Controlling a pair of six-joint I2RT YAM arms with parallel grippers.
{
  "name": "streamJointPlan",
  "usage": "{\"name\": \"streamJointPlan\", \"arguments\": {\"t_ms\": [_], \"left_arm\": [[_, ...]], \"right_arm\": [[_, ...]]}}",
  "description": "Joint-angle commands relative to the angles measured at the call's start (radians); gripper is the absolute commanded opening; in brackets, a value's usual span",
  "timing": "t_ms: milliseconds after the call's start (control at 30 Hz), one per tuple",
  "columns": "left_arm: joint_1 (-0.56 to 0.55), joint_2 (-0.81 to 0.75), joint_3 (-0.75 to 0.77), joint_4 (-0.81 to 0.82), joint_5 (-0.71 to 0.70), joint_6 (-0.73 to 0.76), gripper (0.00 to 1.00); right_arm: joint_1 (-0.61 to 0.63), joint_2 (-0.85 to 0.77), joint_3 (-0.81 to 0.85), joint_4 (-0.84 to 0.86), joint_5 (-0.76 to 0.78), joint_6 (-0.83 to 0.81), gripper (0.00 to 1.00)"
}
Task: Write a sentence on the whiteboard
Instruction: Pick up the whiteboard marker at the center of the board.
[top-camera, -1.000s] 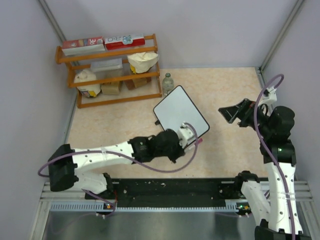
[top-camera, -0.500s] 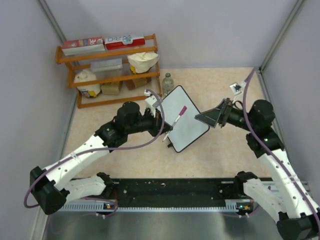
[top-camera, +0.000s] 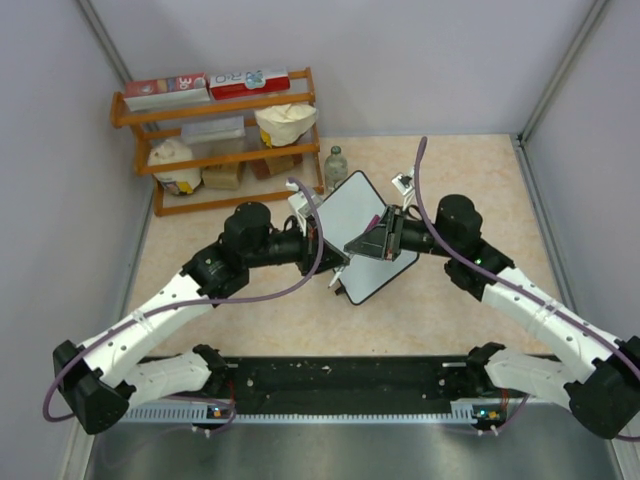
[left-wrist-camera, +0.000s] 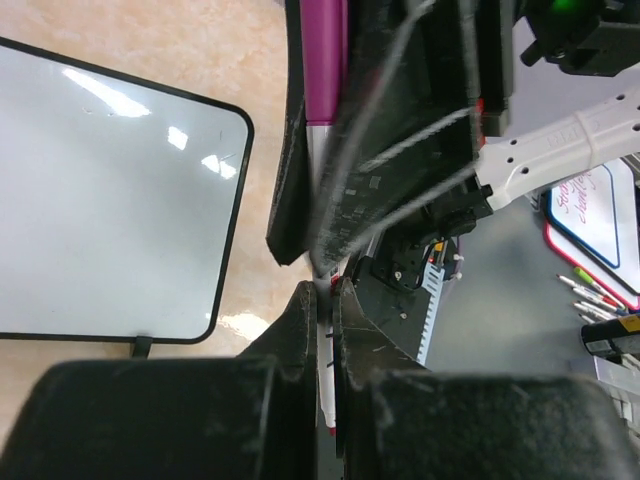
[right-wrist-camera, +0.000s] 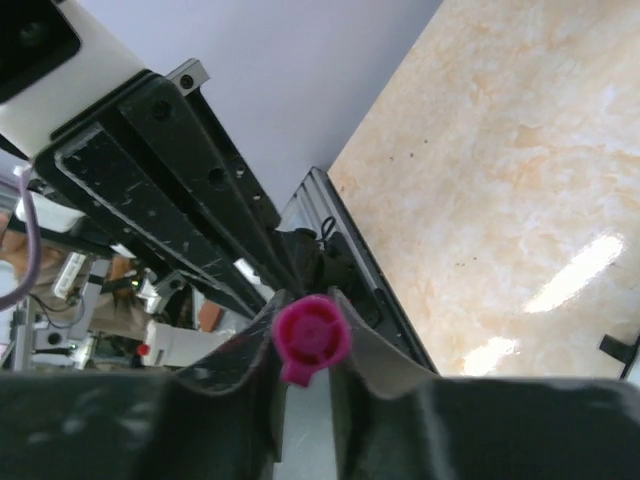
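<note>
Next, I open my left gripper and use it to take the marker nearer its red tip, because my left gripper crowds my right gripper's fingers at the middle of the marker.
The whiteboard lies tilted on the table, black-framed, and its white face is bare; no sentence shows on it. My left gripper hovers over the board's near edge. In the left wrist view it is shut on the white barrel of a marker. The marker's magenta cap points away from it. My right gripper meets it from the right, above the board. In the right wrist view this gripper is shut on the magenta cap, seen end-on.
A wooden shelf with boxes and bags stands at the back left. A small bottle stands just behind the board. Purple walls close in both sides. A black rail runs along the near edge.
The right arm swung left from the table's right side to the marker and its jaws closed on the cap. The left arm lifted the marker over the board, then held still.
</note>
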Motion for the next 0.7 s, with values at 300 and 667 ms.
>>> {"name": "streamJointPlan", "arguments": {"t_ms": [300, 667], "left_arm": [[0.005, -0.057, -0.007, 0.031, -0.044, -0.026, 0.46], [0.005, 0.039, -0.011, 0.08, 0.054, -0.028, 0.49]], "right_arm": [[0.017, -0.09, -0.021, 0.052, 0.138, 0.005, 0.0], [0.015, -0.14, -0.026, 0.016, 0.201, -0.003, 0.0]]}}
